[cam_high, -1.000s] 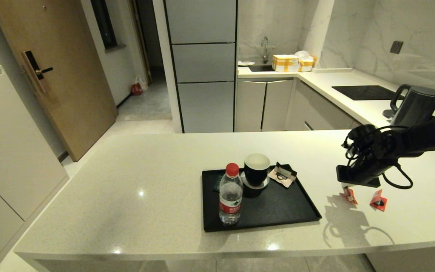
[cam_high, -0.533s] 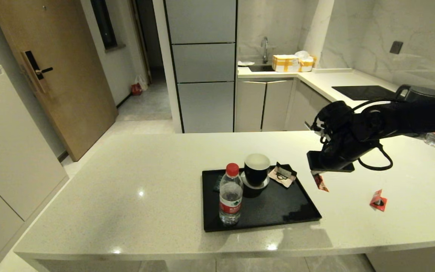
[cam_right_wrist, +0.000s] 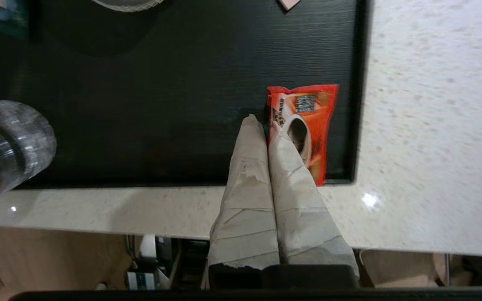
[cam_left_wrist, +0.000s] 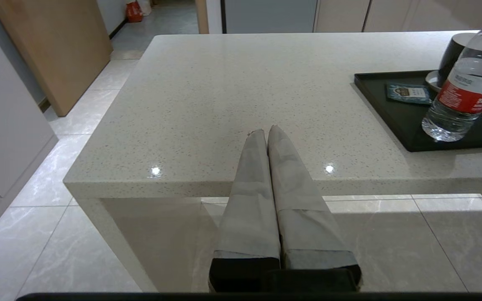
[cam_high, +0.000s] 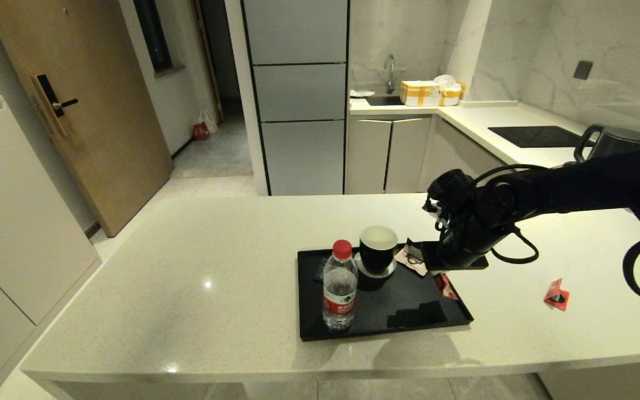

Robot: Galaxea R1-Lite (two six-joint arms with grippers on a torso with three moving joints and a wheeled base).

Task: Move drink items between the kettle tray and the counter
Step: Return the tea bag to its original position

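My right gripper should stay above the tray (cam_high: 429,308) and open soon to let the red sachet (cam_high: 446,286) drop, because the sachet hangs inside the tray's rim, clear of the bottle and cup.
A small red foil sachet (cam_high: 445,286) hangs from my right gripper (cam_high: 441,275), which is shut on its edge. In the right wrist view the sachet (cam_right_wrist: 310,125) dangles beside the taped fingers (cam_right_wrist: 249,159), over the right side of the black kettle tray (cam_right_wrist: 161,104), just inside its rim. I cannot tell whether it touches the tray floor. A second red sachet (cam_high: 556,294) lies on the off-white counter (cam_high: 186,278), right of the tray (cam_high: 409,319). My left gripper (cam_left_wrist: 266,133) is parked at the counter's near left edge, shut on nothing.
On the tray stand a red-capped water bottle (cam_high: 339,291) and a black cup (cam_high: 378,250), with crumpled packets (cam_high: 417,256) at the back and a teal packet (cam_left_wrist: 406,93) behind the bottle. A dark kettle (cam_high: 611,141) stands on the far right counter.
My right arm has lifted one red sachet off the counter and carried it left to above the tray's right side. The other sachet has stayed where it was.
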